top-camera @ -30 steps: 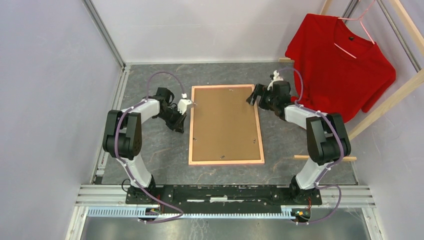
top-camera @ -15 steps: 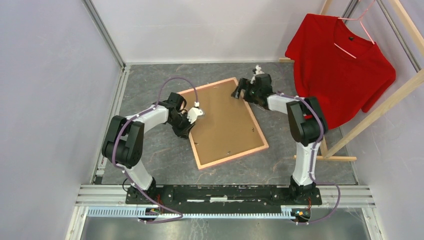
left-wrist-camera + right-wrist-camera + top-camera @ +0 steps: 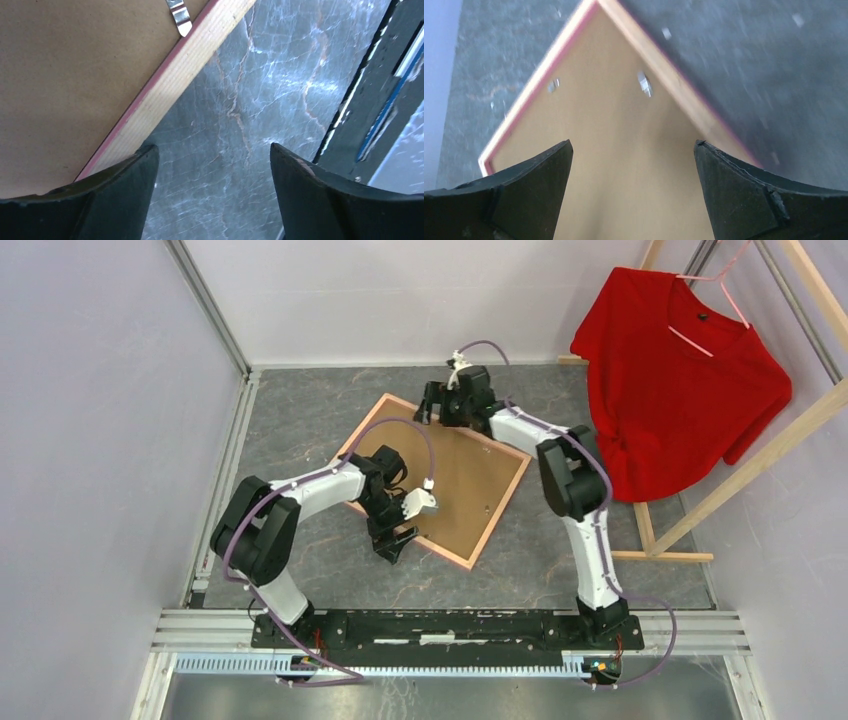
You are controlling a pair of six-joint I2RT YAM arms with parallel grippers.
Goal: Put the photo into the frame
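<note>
The frame sits crooked with its near edge [image 3: 442, 553] slanting, so I should bring my left gripper around to the frame's short side [image 3: 359, 430] and push the frame straight.
The frame [image 3: 385, 418] lies back-up and turned askew on the grey table, its brown backing [image 3: 460, 475] facing up. My left gripper [image 3: 394, 543] is open at the frame's near-left edge. In the left wrist view the left gripper [image 3: 212, 152] has bare table between its fingers, and the left fingertip [image 3: 135, 165] sits against the frame's wooden rim [image 3: 175, 82]. My right gripper [image 3: 432, 406] is open over the far corner. Seen from the right wrist, that gripper [image 3: 634, 145] has only the backing [image 3: 624, 115] between its jaws. The photo is not in view.
A red T-shirt [image 3: 680, 360] hangs on a wooden rack [image 3: 765, 445] at the right. Walls close the left and far sides. A metal rail [image 3: 450, 625] holds both arm bases at the near edge. A metal clip [image 3: 179, 15] sits on the backing.
The frame has swung counter-clockwise from straight to diagonal. My left gripper slid toward the near edge and opened. The right gripper moved left to the far corner, still open.
</note>
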